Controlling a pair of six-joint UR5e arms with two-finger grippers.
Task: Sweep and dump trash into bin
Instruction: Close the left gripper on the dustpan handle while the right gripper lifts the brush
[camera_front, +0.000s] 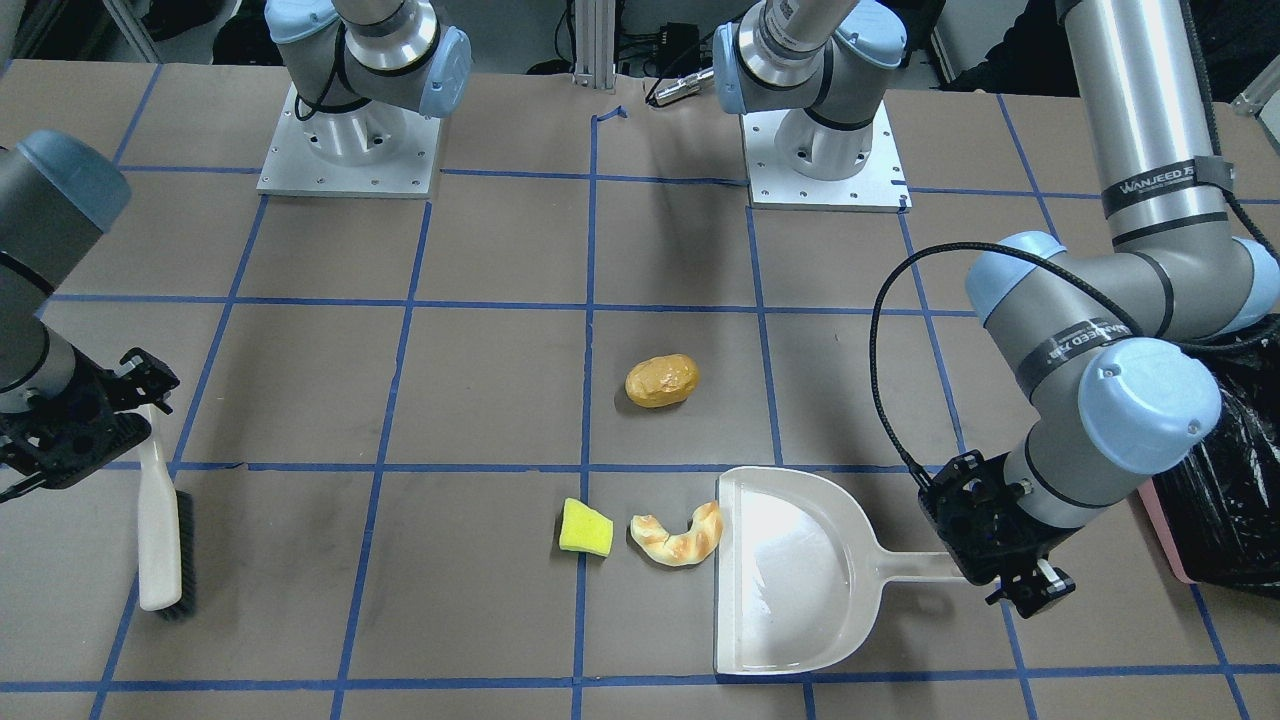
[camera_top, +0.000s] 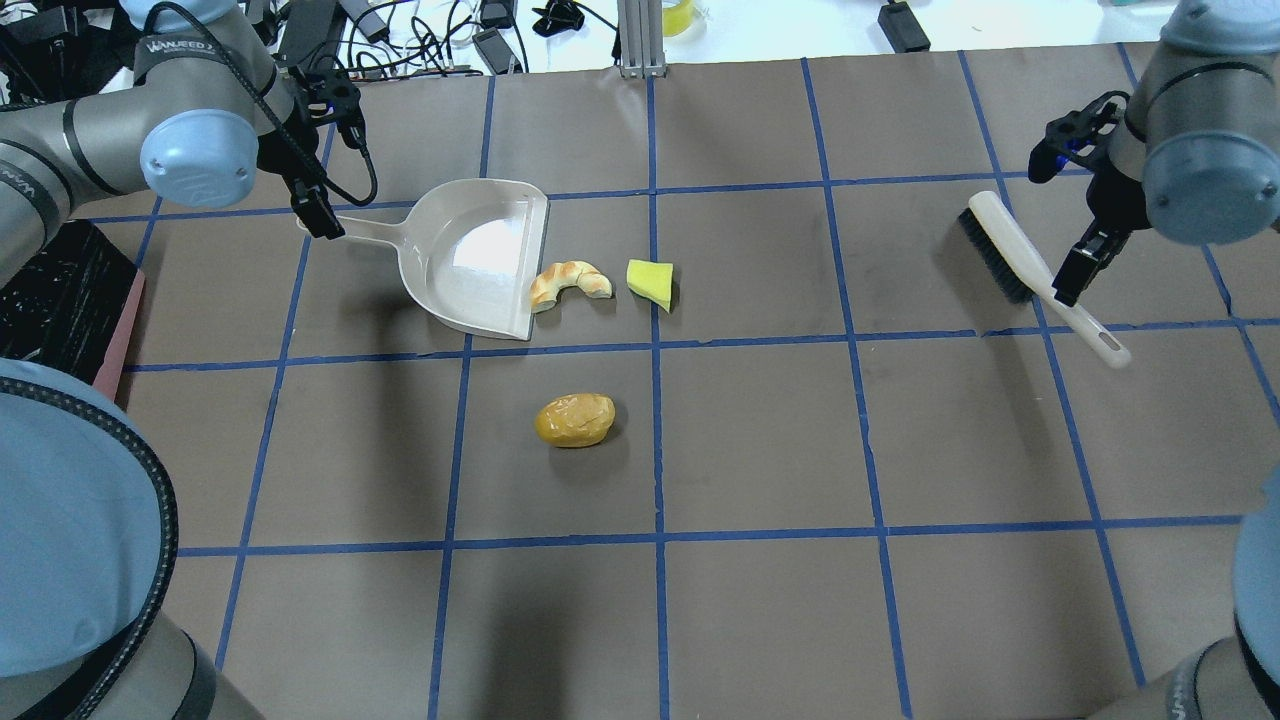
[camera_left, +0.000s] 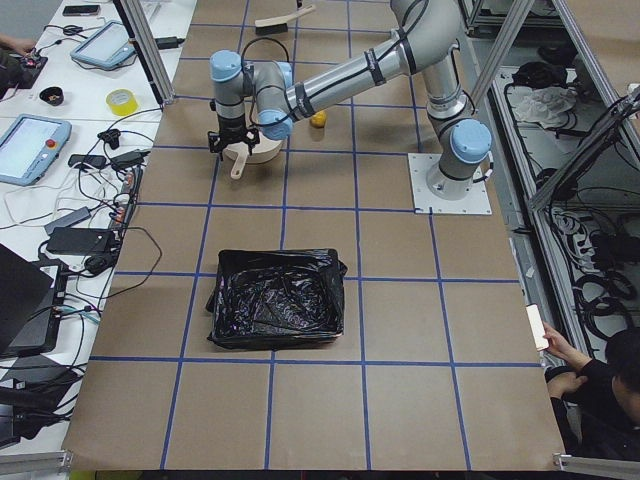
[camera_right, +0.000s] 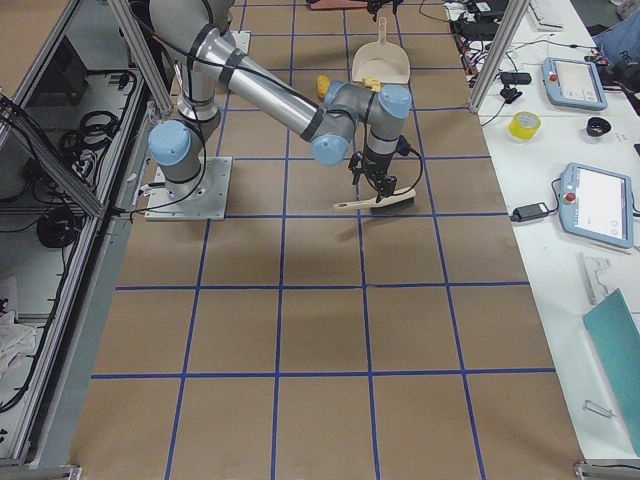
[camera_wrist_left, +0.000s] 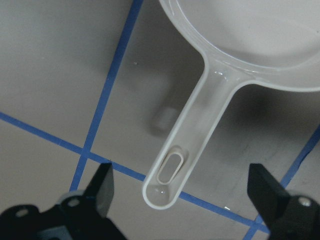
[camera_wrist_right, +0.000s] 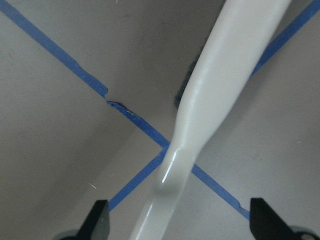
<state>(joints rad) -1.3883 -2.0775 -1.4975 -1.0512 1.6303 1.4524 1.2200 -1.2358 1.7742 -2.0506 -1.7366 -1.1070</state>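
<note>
The white dustpan's open edge (camera_front: 719, 600) is low and flat, so the yellow sponge wedge (camera_front: 585, 527) should slide across it into the dustpan when I sweep.
The golden-brown bread roll (camera_front: 662, 380) lies mid-table. The yellow sponge wedge (camera_front: 585, 527) and the croissant (camera_front: 680, 537) lie side by side, and the croissant touches the open lip of the white dustpan (camera_front: 790, 570). My left gripper (camera_front: 990, 575) is open, its fingers (camera_wrist_left: 102, 187) straddling the end of the dustpan handle (camera_wrist_left: 185, 150), which rests on the table. My right gripper (camera_front: 135, 425) is open around the white handle of the brush (camera_wrist_right: 220, 100), which lies on the table (camera_top: 1000, 250). The pink bin with its black bag (camera_front: 1225, 480) stands behind my left arm.
The brown table carries a grid of blue tape lines (camera_top: 655, 345). The two arm bases (camera_front: 350, 140) stand on metal plates at the robot's side. Cables and tablets (camera_left: 30, 145) lie on a side table beyond the far edge.
</note>
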